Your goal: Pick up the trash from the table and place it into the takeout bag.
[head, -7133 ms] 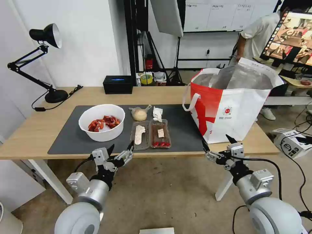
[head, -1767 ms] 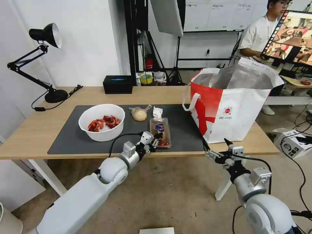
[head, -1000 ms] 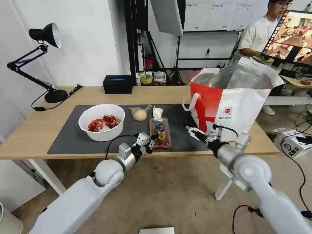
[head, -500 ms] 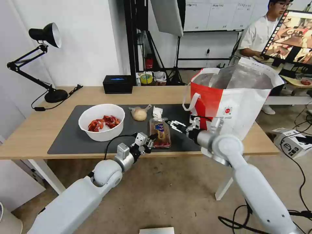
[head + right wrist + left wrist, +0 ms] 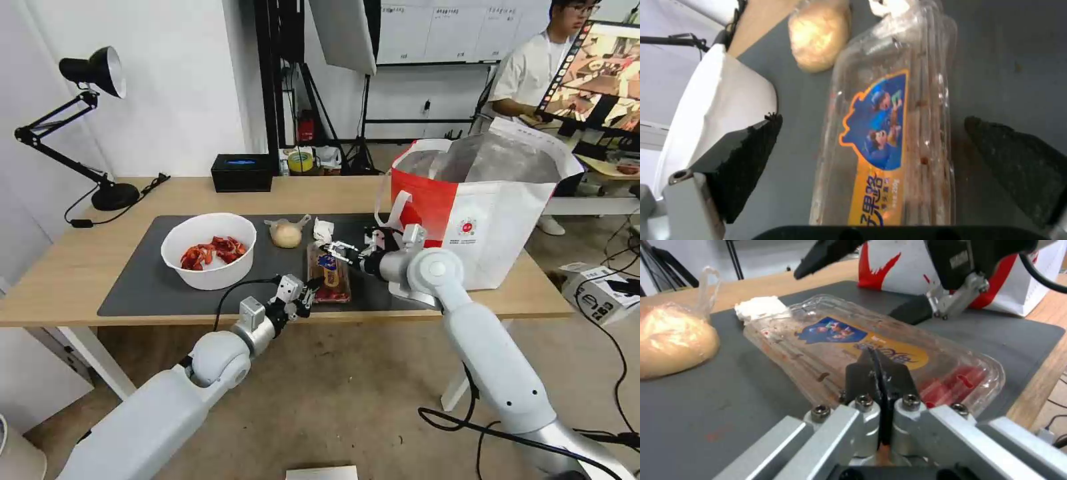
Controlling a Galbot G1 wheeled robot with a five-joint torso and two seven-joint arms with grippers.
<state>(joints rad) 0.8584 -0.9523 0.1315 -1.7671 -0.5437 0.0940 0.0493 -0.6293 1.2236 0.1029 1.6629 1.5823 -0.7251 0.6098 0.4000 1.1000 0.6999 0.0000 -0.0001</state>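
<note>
Thin clear rims run along the tray's edge. The tray's side will therefore press almost flat when I pinch it with my right gripper.
The clear plastic tray [image 5: 328,272] lies folded shut on the dark mat [image 5: 140,287], its blue and yellow label [image 5: 840,330] facing up. My left gripper [image 5: 311,289] is at the tray's near-left edge, its fingers [image 5: 878,368] shut on that edge. My right gripper [image 5: 335,251] hovers open over the tray's far end, one finger on each side of the tray [image 5: 880,133]. The white bowl [image 5: 208,250] of red shells, the knotted bag [image 5: 287,233] and the tissue [image 5: 323,230] rest on the mat. The takeout bag [image 5: 493,220] stands open at the right.
The light-wood table [image 5: 67,273] also carries a black box [image 5: 241,172] at the back and a desk lamp [image 5: 110,197] at the far left. The takeout bag's loop handle [image 5: 393,207] hangs close to my right wrist. Behind the bag, a person stands at a monitor.
My right arm has swung in from the table's front right edge to above the tray, still open. The tray, open earlier, now lies folded shut, with my left gripper at its edge.
</note>
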